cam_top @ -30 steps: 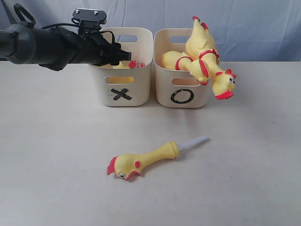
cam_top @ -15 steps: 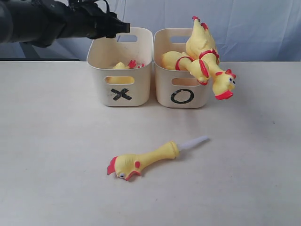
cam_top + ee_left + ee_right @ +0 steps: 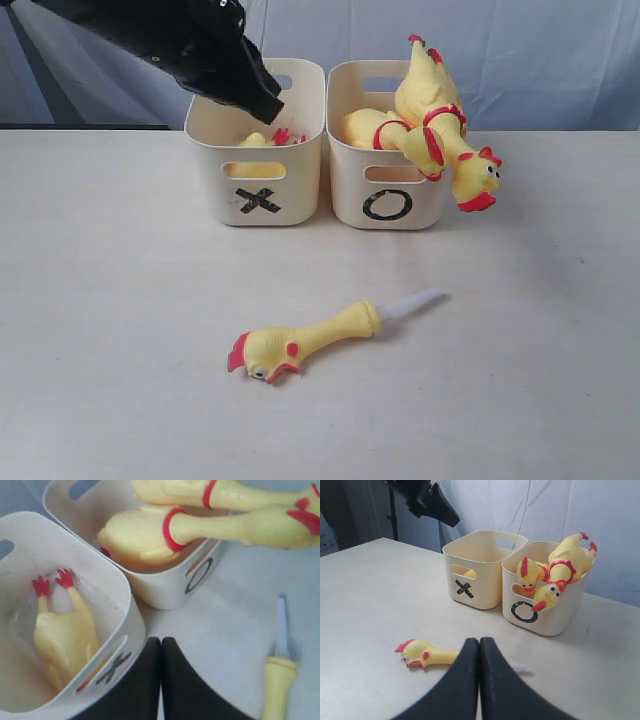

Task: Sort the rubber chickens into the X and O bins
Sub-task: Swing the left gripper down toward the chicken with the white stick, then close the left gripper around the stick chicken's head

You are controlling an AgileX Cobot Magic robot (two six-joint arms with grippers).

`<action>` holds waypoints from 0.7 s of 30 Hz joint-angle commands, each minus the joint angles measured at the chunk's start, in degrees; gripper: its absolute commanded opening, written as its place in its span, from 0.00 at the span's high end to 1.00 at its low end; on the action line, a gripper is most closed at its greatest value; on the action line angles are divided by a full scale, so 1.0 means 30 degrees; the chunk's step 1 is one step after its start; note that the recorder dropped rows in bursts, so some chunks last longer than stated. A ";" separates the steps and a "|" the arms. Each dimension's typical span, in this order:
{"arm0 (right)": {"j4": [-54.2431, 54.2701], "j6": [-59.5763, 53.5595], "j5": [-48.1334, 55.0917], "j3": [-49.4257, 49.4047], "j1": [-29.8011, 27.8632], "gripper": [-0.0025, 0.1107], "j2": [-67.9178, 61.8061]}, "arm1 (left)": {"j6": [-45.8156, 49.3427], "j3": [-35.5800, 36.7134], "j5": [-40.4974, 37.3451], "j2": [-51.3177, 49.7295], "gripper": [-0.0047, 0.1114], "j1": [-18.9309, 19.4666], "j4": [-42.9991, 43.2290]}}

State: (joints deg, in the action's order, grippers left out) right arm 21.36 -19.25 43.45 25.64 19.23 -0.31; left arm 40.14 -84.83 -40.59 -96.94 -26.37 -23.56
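The head-neck piece (image 3: 325,333) lies away from both bins with open space around it. My left gripper goes on moving toward the chicken head (image 3: 266,353) before its open fingers are on both sides of it.
The X bin (image 3: 258,160) holds the headless chicken body (image 3: 65,635), red feet up. Two whole chickens (image 3: 440,130) fill the O bin (image 3: 388,175); both heads (image 3: 478,182) hang over its front rim. On the table in front of the bins lies the head-neck piece (image 3: 305,343) with its white tube (image 3: 412,301). My left gripper (image 3: 270,108) is shut and empty, hovering above the X bin's rim, pointing down toward the table. My right gripper (image 3: 479,642) is shut and empty, held back from the head-neck piece (image 3: 427,655), out of the exterior view.
The cream tabletop (image 3: 120,300) stretches wide around the head-neck piece. A blue-grey cloth backdrop (image 3: 560,60) hangs behind the bins. The left arm (image 3: 160,35) reaches in from the upper left. A dark stand (image 3: 392,515) rises at the table's far edge.
The left arm rose out of the X bin, then tilted so its shut gripper points down and to the right over the bin's rim. The chickens and bins stay put.
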 commanded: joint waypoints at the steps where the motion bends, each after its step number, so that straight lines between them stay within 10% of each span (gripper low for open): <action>1: -0.0091 -0.0007 -0.0199 -0.0085 0.0084 0.99 0.0105 | -0.1417 0.0994 -0.0853 0.0599 0.96 -0.1651 0.2805; 21: -0.0091 -0.0007 -0.0199 -0.0085 0.0084 0.99 0.0105 | -0.2132 0.7888 -0.0435 0.1437 0.96 -0.5192 0.3352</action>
State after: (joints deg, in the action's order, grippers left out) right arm 21.36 -19.25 43.45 25.64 19.23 -0.31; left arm 32.42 -63.04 -42.66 -93.20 -41.33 -13.17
